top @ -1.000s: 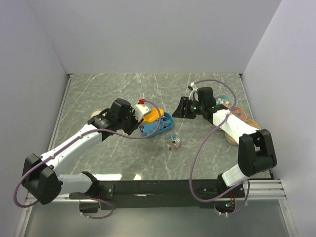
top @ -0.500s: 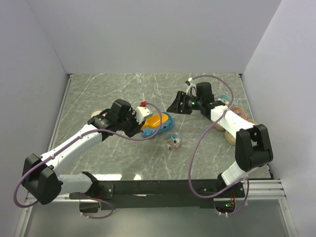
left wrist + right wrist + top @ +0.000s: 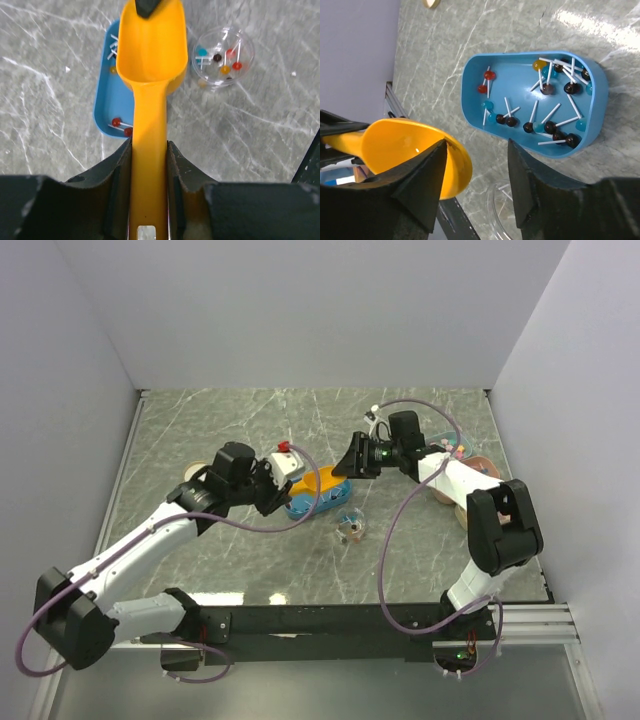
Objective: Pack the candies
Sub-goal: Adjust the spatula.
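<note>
Next, my left gripper pulls the scoop back, lowers it into the blue tray and pushes it through the candies [image 3: 547, 122], because the orange scoop hangs empty [image 3: 151, 52] above the tray.
The candies [image 3: 550, 125] are tiny lollipops, mostly blue and dark with a few red, lying in a blue tray [image 3: 520, 67]. The tray also shows in the top view [image 3: 325, 502] and the left wrist view [image 3: 105, 107]. A few candies lie in a small clear cup [image 3: 222, 50], which the top view [image 3: 351, 527] shows in front of the tray. My left gripper [image 3: 149, 150] is shut on the handle of an empty orange scoop [image 3: 150, 55], held over the tray. My right gripper [image 3: 477, 165] is open, with one finger [image 3: 420, 185] at the scoop's far rim [image 3: 455, 165].
Round bowls stand at the right, one with pastel sweets [image 3: 455, 445], others [image 3: 480, 468] behind my right arm. A tan disc [image 3: 193, 472] lies at the left behind my left arm. The table's black front edge [image 3: 330, 615] is near.
My right gripper has moved slightly left to the scoop's tip. My left gripper has shifted the scoop slightly over the tray.
</note>
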Tool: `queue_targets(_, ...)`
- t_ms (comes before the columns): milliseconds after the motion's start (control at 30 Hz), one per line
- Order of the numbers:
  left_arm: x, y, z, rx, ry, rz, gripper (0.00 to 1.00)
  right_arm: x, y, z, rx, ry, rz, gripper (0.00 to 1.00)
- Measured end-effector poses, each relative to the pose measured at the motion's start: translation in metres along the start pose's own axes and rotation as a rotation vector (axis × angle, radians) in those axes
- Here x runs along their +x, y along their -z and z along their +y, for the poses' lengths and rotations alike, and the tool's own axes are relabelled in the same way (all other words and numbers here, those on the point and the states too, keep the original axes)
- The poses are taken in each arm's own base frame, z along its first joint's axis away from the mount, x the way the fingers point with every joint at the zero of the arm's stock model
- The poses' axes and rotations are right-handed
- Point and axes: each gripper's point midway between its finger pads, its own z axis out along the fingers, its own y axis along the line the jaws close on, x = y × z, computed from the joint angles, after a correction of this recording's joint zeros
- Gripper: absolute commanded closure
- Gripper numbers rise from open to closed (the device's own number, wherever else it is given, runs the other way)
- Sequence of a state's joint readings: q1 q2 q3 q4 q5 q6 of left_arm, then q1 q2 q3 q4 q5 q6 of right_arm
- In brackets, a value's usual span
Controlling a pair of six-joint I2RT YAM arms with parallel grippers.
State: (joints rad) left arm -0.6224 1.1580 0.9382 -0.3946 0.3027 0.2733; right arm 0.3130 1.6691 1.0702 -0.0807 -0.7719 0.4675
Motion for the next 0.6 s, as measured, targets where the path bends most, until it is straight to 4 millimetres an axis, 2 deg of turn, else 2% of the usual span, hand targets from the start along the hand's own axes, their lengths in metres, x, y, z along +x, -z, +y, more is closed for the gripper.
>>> queue_targets(267, -0.012, 0.011, -0.002, 0.002, 0.037, -0.136, 0.95, 0.013, -0.005, -0.01, 0.007, -0.036, 0.032, 0.45)
queue_targets(333, -0.013, 0.009, -0.003, 0.009, 0.054, -0.15, 0.95, 0.013, -0.006, -0.01, 0.008, -0.036, 0.034, 0.45)
queue_targets(400, -0.013, 0.008, -0.004, 0.014, 0.066, -0.159, 0.99, 0.014, -0.006, -0.01, 0.01, -0.035, 0.034, 0.45)
queue_targets(600, -0.009, 0.006, 0.0, -0.005, 0.085, -0.147, 0.99, 0.016, -0.006, -0.021, 0.065, -0.021, 0.034, 0.41)
